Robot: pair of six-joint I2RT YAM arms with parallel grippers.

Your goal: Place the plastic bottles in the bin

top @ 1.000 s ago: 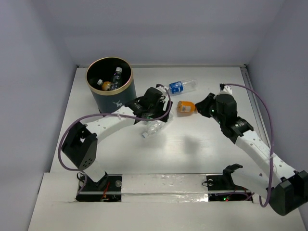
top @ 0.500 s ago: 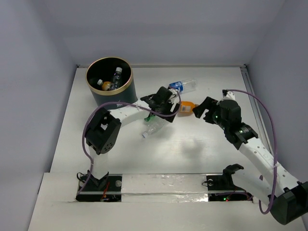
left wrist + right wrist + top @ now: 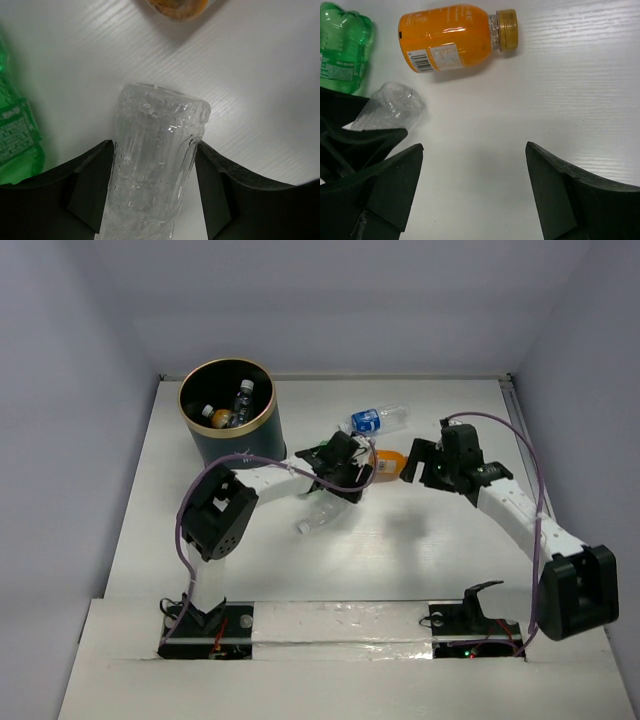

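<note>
Next, I turn my right gripper and come over the bottle's base end (image 3: pixel 413 43) to straddle the bottle, because the orange-filled bottle (image 3: pixel 451 37) lies lengthwise across the gripper's opening.
A clear unlabelled plastic bottle (image 3: pixel 157 165) lies on the table between the fingers of my left gripper (image 3: pixel 155 145), and both pads press its sides. From above, that bottle (image 3: pixel 318 515) pokes out below the left gripper (image 3: pixel 338 480). An orange-filled bottle (image 3: pixel 452 37) lies on its side just ahead of my right gripper (image 3: pixel 472 150), which is open and holds nothing. A green bottle (image 3: pixel 342 45) lies beside the left gripper. A blue-labelled bottle (image 3: pixel 378 420) lies farther back. The bin (image 3: pixel 236 445) stands at the back left with bottles inside.
The two grippers are close together near the table's middle, and the orange bottle (image 3: pixel 388 462) lies between them. The left gripper's black body (image 3: pixel 350 140) shows in the lower left of the right wrist view. Grey walls enclose the table.
My right gripper has opened and left the orange bottle lying on the table. My left gripper has narrowed onto the clear bottle, which has slid slightly.
</note>
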